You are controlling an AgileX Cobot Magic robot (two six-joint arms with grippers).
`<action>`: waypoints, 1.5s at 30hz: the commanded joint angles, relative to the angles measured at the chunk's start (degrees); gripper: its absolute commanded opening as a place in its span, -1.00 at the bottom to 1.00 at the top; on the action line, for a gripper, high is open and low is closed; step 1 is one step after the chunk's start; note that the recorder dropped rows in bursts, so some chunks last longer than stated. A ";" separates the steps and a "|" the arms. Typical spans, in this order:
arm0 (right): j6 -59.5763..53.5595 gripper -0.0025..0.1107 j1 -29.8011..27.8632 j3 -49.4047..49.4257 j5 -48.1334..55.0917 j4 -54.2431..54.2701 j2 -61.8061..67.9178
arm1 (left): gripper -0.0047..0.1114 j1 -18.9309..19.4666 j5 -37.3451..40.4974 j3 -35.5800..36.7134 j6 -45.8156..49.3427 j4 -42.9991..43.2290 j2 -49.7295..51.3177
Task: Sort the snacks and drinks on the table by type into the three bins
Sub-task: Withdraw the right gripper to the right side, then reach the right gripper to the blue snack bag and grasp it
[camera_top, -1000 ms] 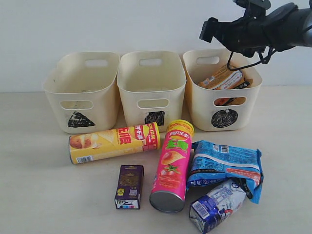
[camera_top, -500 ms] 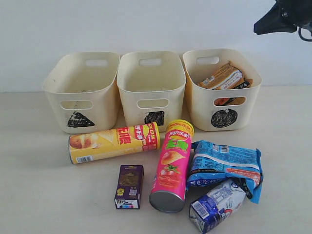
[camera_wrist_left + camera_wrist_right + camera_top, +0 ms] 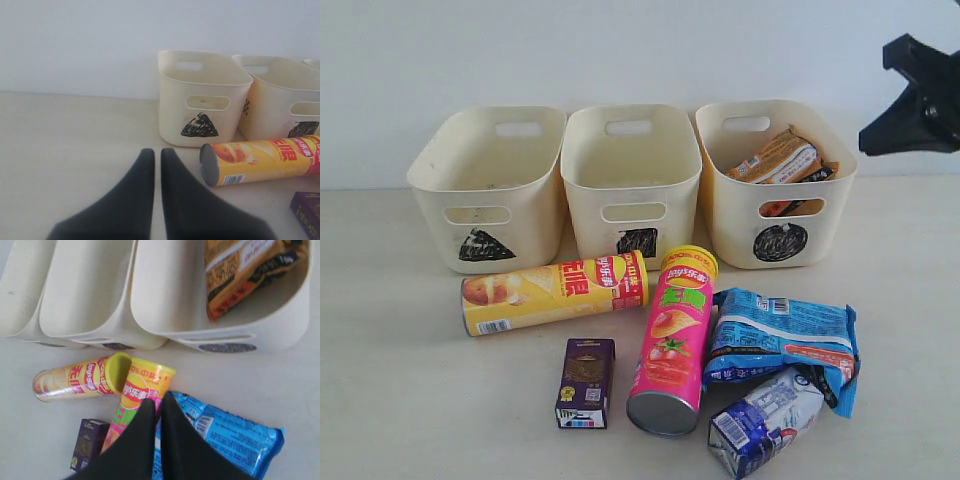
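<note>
The blue-white packet's loose end (image 3: 847,352) points toward my right gripper across clear table (image 3: 902,325). I should go on lowering until my fingers can open next to that end.
On the table (image 3: 400,400) lie a yellow chip tube (image 3: 555,292), a pink chip tube (image 3: 672,340), a dark purple carton (image 3: 586,383), a blue-white packet (image 3: 782,335) and a blue-white carton (image 3: 765,420). An orange-yellow packet (image 3: 778,160) leans inside the circle bin (image 3: 730,205). The triangle bin (image 3: 430,200) and square bin (image 3: 585,200) hold no snacks. My right gripper (image 3: 868,143) hangs shut and empty at the far right, above table level. In its wrist view the right gripper (image 3: 159,401) is high over the pink tube (image 3: 145,377). My left gripper (image 3: 153,152) is shut and empty, low, left of the yellow tube (image 3: 260,160).
The three bins stand side by side against a white wall. The triangle bin (image 3: 200,97) is just beyond my left gripper. Bare table stretches left of the yellow tube and right of the blue-white packet (image 3: 235,435).
My right arm has pulled away from above the circle bin to the right edge of the exterior view, and its jaws have closed. The snacks and drinks have not moved.
</note>
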 commanded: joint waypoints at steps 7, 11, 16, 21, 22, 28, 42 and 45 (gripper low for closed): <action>-11.09 -0.96 -10.70 16.94 4.59 15.04 -2.71 | -0.85 0.03 -0.34 -0.28 -0.50 -0.38 -0.24; -12.63 -0.96 -14.48 21.72 4.16 15.48 -2.71 | -0.85 0.03 -0.34 -0.28 -0.50 -0.38 -0.24; -14.94 -0.96 -15.81 27.21 4.26 16.95 -0.80 | -0.85 0.03 -0.34 -0.28 -0.50 -0.38 -0.24; -16.67 -0.96 -15.81 28.18 7.73 17.65 5.22 | -0.85 0.03 -0.34 -0.28 -0.50 -0.38 -0.24; -16.77 -0.96 -15.81 28.18 7.85 17.65 6.51 | -0.85 0.03 -0.34 -0.28 -0.50 -0.38 -0.24; -17.05 -0.65 -16.15 28.06 7.95 17.65 13.12 | -0.85 0.03 -0.34 -0.28 -0.50 -0.38 -0.24; -27.30 0.38 -16.02 28.06 7.55 25.93 23.43 | -0.85 0.03 -0.34 -0.28 -0.50 -0.38 -0.24; -29.30 0.38 -16.02 28.06 7.33 26.50 25.38 | -0.85 0.03 -0.34 -0.28 -0.50 -0.38 -0.24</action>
